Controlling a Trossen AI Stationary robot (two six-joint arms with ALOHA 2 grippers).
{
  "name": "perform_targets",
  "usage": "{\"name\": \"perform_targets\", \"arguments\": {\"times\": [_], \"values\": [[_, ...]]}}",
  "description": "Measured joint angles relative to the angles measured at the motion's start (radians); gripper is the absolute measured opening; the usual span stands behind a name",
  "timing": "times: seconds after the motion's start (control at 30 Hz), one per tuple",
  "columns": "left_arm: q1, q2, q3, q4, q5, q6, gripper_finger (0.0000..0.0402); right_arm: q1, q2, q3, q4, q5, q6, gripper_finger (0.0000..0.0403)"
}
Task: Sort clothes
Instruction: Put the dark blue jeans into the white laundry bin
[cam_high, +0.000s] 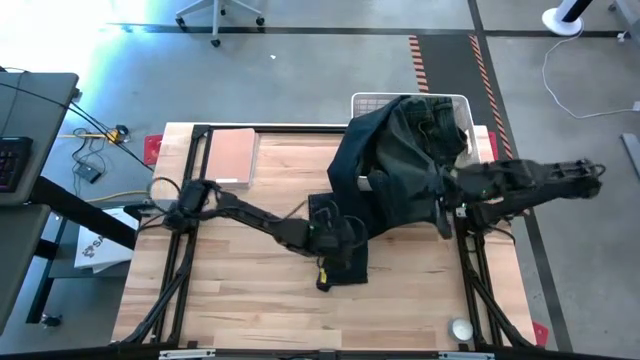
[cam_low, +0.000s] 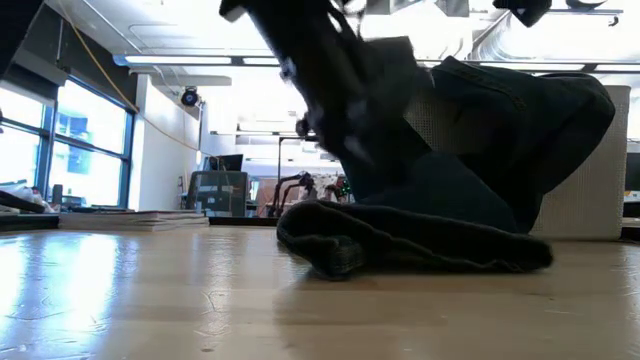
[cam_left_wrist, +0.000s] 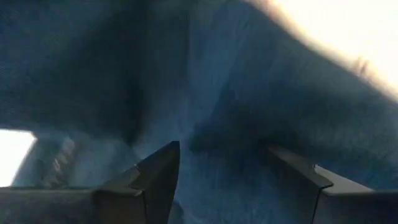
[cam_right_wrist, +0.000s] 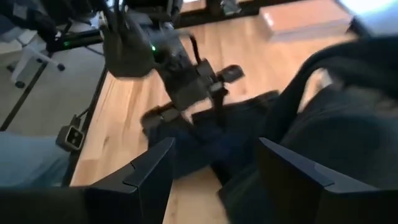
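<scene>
The smaller dark piece (cam_high: 346, 272) will gather up as part of the big dark garment when I lift it, since the cloth runs unbroken (cam_high: 372, 217) toward the basket.
A big dark garment (cam_high: 400, 160) spills out of the white lattice basket (cam_high: 362, 100) at the far right and down onto the table. In front lies its folded end (cam_high: 345, 262), resting flat on the wood (cam_low: 400, 245). My left gripper (cam_high: 335, 238) is open at the table's middle, low over this dark cloth; in its wrist view dark blue fabric (cam_left_wrist: 205, 93) fills the picture beyond the open fingers (cam_left_wrist: 221, 149). My right gripper (cam_high: 445, 205) is open at the right, beside the big garment, with nothing between its fingers (cam_right_wrist: 214, 143). My left gripper stands open, slanting down close over the dark cloth; I cannot tell whether its fingers touch the cloth.
A flat tan board (cam_high: 232, 155) lies at the far left of the table. A small white round thing (cam_high: 460, 328) sits near the front right corner. Bare wood (cam_high: 230, 290) spreads across the near left of the table.
</scene>
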Motion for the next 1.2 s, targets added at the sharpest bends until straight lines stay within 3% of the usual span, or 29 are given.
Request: {"name": "perform_targets", "arguments": {"times": [0.2,0.4,0.5,0.6,0.77,1.0,1.2], "values": [[0.014,0.13,0.091,-0.162,-0.009,-0.128,0.0223,0.138,0.0,-0.113,0.115,0.105,0.057,0.022],[0.079,0.179,0.101,-0.195,0.188,-0.26,0.0225,0.213,0.001,-0.188,0.232,0.136,0.086,0.022],[0.084,0.188,0.103,-0.227,0.2,-0.234,0.0202,0.247,0.001,-0.226,0.3,0.137,0.094,0.022],[0.078,0.187,0.1,-0.26,0.202,-0.182,0.0147,0.284,0.005,-0.257,0.358,0.138,0.108,0.022],[0.053,0.17,0.11,-0.489,0.135,-0.162,0.0024,0.352,0.021,-0.282,0.411,0.157,0.107,0.022],[-0.019,0.07,0.16,-0.867,-0.001,-0.342,0.0014,0.429,0.065,-0.285,0.463,0.217,0.099,0.022],[-0.099,-0.12,0.23,-0.87,-0.203,-0.414,0.0011,0.468,0.15,-0.286,0.602,0.224,-0.057,0.022]]}}
